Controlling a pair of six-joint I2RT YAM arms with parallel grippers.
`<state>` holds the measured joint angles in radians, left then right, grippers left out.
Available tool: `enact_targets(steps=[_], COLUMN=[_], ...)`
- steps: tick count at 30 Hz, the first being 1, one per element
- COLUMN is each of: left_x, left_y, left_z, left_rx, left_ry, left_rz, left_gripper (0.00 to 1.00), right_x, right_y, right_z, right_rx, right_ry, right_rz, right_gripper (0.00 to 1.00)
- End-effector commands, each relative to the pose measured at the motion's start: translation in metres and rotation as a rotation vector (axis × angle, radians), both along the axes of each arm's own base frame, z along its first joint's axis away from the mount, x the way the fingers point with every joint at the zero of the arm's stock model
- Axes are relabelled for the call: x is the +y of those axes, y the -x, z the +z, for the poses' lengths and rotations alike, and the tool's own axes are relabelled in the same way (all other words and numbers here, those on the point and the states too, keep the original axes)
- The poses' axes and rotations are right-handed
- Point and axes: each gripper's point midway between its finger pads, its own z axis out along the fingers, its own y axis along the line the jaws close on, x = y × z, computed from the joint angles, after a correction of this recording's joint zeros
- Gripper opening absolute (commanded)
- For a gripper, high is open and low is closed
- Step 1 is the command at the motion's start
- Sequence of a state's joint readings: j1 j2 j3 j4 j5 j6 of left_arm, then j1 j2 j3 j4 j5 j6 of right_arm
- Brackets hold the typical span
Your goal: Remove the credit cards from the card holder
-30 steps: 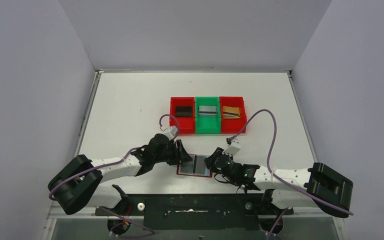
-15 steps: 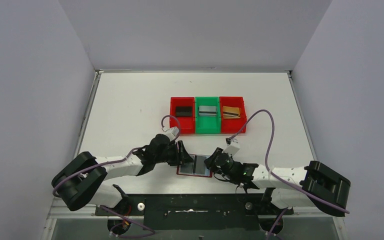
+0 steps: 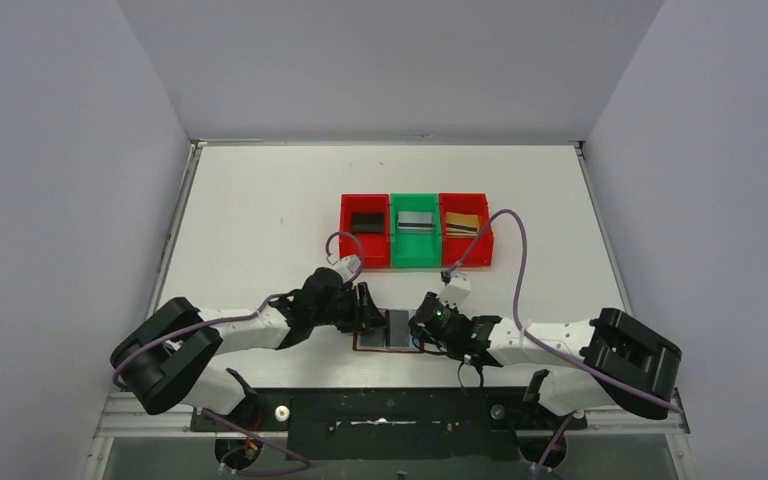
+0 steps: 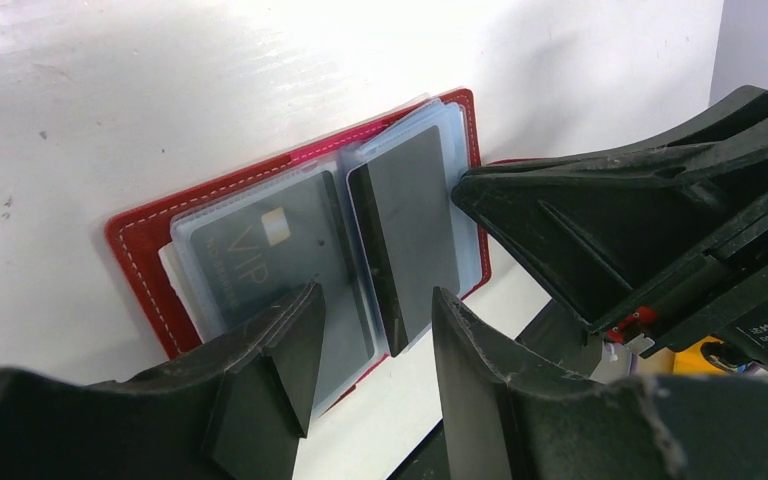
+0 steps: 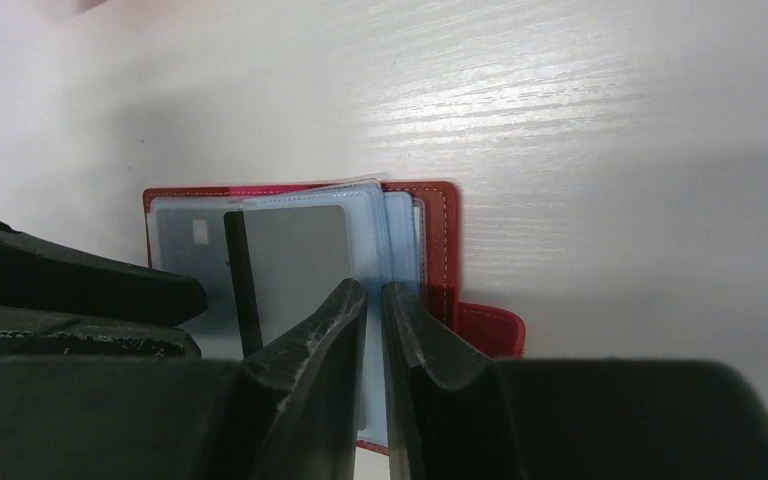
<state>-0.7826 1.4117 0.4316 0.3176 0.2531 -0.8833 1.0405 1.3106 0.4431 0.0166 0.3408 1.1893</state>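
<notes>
The robot's right gripper holds the sleeve's outer edge (image 5: pixel 374 238), and the plain grey card's black edge (image 4: pixel 380 262) is turned toward the sleeve's fold, so next the left gripper pinches that black edge and pulls it.
The dark red card holder (image 3: pixel 390 331) lies open near the table's front edge, its clear sleeves fanned out. In the left wrist view a grey credit card marked VIP (image 4: pixel 270 240) fills the left sleeve and a plain grey card (image 4: pixel 415 210) the right one. My left gripper (image 4: pixel 370 300) hovers open over the left page and the fold. My right gripper (image 5: pixel 372 290) is nearly shut at the right edge of the sleeves (image 5: pixel 397 230), with the bluish plastic in the thin slit between its fingers. The red clasp tab (image 5: pixel 490 325) pokes out beside it.
Three bins stand in a row behind the holder: a red one (image 3: pixel 346 232) with a black card, a green one (image 3: pixel 415 252) with a silver card, and a red one (image 3: pixel 487 238) with a gold card. White table (image 3: pixel 260 220) lies all around.
My right gripper slid left onto the holder's right edge and narrowed its jaws. The left arm shifted slightly right and stayed open.
</notes>
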Motion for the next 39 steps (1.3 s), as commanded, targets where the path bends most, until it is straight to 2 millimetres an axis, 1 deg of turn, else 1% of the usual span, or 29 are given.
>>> enact_targets(steps=[1,7,11,16,20,22,29,32,34,39], left_x=[-0.016,-0.017,-0.021,-0.026,-0.014,-0.013,-0.023,-0.020,-0.018,-0.012], left_y=[-0.013,-0.012,-0.012,-0.011,-0.014,-0.014,-0.008,-0.008,-0.007,-0.007], left_z=[0.020,0.014,0.012,0.009,-0.006,-0.010,-0.013,-0.016,-0.017,-0.020], left_rx=[-0.056,-0.044,-0.037,-0.023,-0.001,0.004,0.019,0.021,0.022,0.019], left_ry=[0.059,0.046,0.050,0.064,0.005,0.004,0.071,0.061,0.059,0.036], left_rz=[-0.026,-0.030,-0.040,-0.040,0.030,0.037,0.017,0.028,0.031,0.048], left_gripper=[0.43,0.41,0.38,0.31,0.28,0.27,0.26,0.19,0.12,0.03], right_x=[-0.007,-0.007,-0.005,-0.006,-0.011,-0.011,-0.005,-0.006,-0.007,-0.008], right_y=[-0.007,-0.006,-0.007,-0.004,-0.003,-0.003,-0.002,-0.002,-0.001,-0.003], right_z=[0.001,0.000,0.002,-0.002,-0.004,-0.003,-0.003,-0.004,-0.004,0.001], right_rx=[-0.017,-0.014,-0.021,-0.009,-0.001,-0.005,0.000,0.002,0.005,-0.004], right_ry=[0.065,0.083,0.071,0.054,0.058,0.056,0.035,0.033,0.037,0.029], right_rz=[-0.029,-0.030,-0.029,-0.036,-0.059,-0.059,-0.033,-0.039,-0.039,-0.046], right_gripper=[0.14,0.10,0.10,0.10,0.10,0.10,0.11,0.11,0.11,0.12])
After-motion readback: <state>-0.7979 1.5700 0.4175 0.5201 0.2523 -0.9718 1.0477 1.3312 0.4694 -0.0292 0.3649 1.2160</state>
